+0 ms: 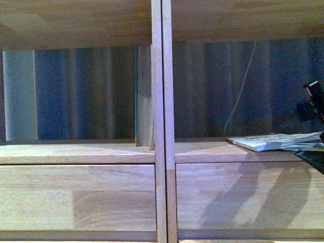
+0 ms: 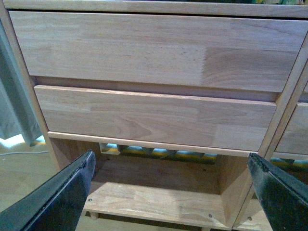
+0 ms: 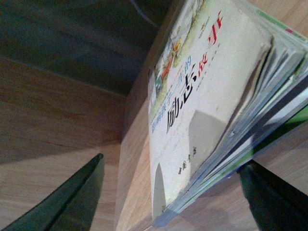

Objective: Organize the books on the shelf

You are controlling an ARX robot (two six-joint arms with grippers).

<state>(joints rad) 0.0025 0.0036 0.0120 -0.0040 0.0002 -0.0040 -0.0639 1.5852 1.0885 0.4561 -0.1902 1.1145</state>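
The page edges [image 3: 272, 84] are already spread apart away from the tight near corner. The paperback [image 3: 204, 91] will fan open along its free side when I lift it.
The light-wood shelf [image 1: 163, 152] fills the front view, with a central divider and flat drawer fronts below. A thin pale paperback [image 1: 276, 141] lies flat on the right cubby's floor, reaching its front edge. My right gripper [image 1: 315, 132] is open at the far right, one finger above and one below the book's end. In the right wrist view the paperback [image 3: 202, 106], with red and black characters, lies between the open fingers of the right gripper [image 3: 171, 192], untouched. A thicker teal-edged book [image 1: 144, 96] stands upright against the divider in the left cubby. My left gripper [image 2: 171, 192] is open and empty before the drawers.
Two drawer fronts [image 2: 154, 48] and a low open cubby [image 2: 154, 202] show in the left wrist view. A curtain [image 1: 76, 93] hangs behind the shelf. A white cord [image 1: 242, 86] hangs behind the right cubby. The upper shelf board [image 1: 76, 23] caps both cubbies.
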